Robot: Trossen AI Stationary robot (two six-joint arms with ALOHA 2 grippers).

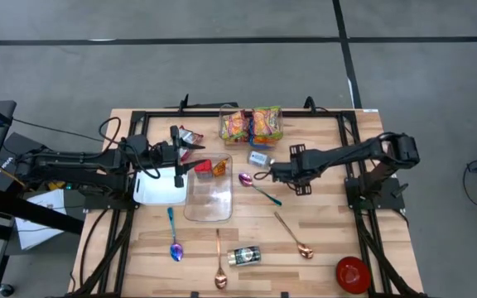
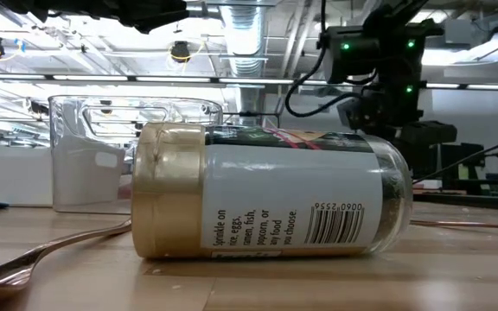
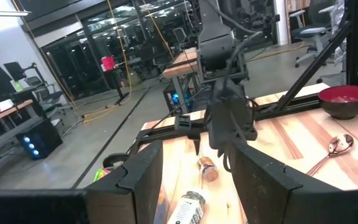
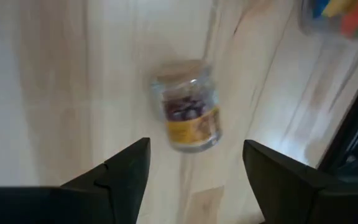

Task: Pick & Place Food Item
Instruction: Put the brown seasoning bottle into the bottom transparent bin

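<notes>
The glass jar (image 4: 183, 93) is clear of its neighbours and lined up with the open fingers, so the robot's right gripper keeps going down and closes around the jar's body (image 4: 192, 124).
A small glass jar (image 4: 188, 115) with a cork-coloured lid and a yellow label lies on its side on the wooden table (image 1: 330, 223), just right of centre at the far side (image 1: 259, 157). My right gripper (image 4: 196, 146) hangs above it, tipped downward and open; its fingers stand apart just short of the jar and touch nothing (image 1: 273, 172). My left gripper (image 3: 197, 152) is held level and open over the table's left part (image 1: 187, 165), with nothing between its fingers. It faces the jar (image 3: 209, 169) and the right gripper (image 3: 229, 134).
A clear tub (image 1: 209, 199) and a white tray (image 1: 157, 186) sit under the left gripper. A clear box of bright sweets (image 1: 251, 124) stands at the far edge. A seasoning jar (image 2: 266, 194) lies near the front, with several spoons (image 1: 259, 189) and a red bowl (image 1: 353, 273).
</notes>
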